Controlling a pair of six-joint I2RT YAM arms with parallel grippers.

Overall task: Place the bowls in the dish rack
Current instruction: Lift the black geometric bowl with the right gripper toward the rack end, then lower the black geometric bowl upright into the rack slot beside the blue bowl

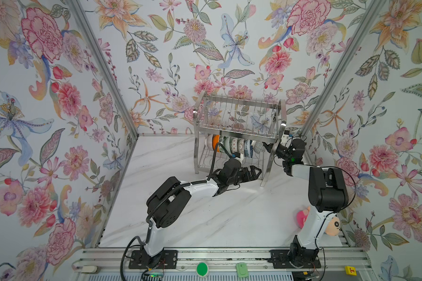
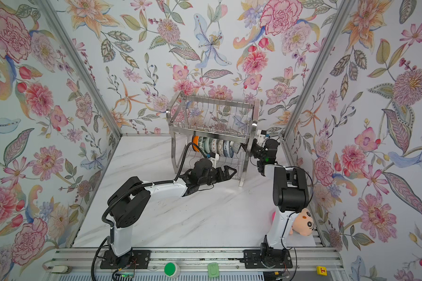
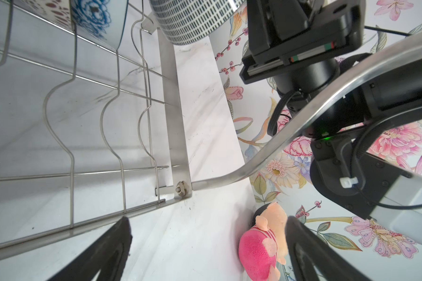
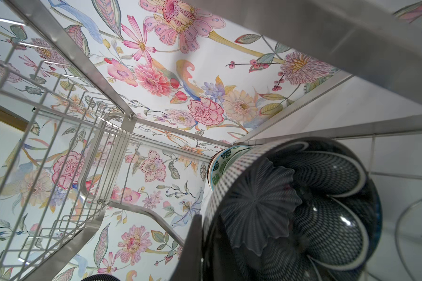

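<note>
The lattice-patterned bowl's outside (image 3: 192, 21) faces the blue floral bowl (image 3: 98, 19), so my right gripper keeps moving it toward that bowl until it stands between the rack's wires.
The dish rack (image 1: 239, 107) (image 2: 212, 107) stands at the back of the table. On its lower tier several bowls (image 1: 232, 144) (image 2: 212, 146) stand on edge in a row. The lattice-patterned bowl (image 1: 258, 147) (image 4: 290, 206) (image 3: 193, 22) is at the row's right end, and my right gripper (image 1: 266, 146) (image 2: 244, 146) (image 4: 205, 243) is shut on its rim. A blue floral bowl (image 3: 95, 19) stands beside it. My left gripper (image 1: 257, 173) (image 2: 232, 173) (image 3: 207, 233) hangs open and empty at the rack's lower front right corner.
A pink-striped plush toy (image 1: 302, 217) (image 2: 302, 221) (image 3: 258, 253) lies at the front right behind the right arm's base. Flowered walls close in the table on three sides. A green button (image 1: 202, 268) and a yellow block (image 1: 350, 270) sit on the front rail.
</note>
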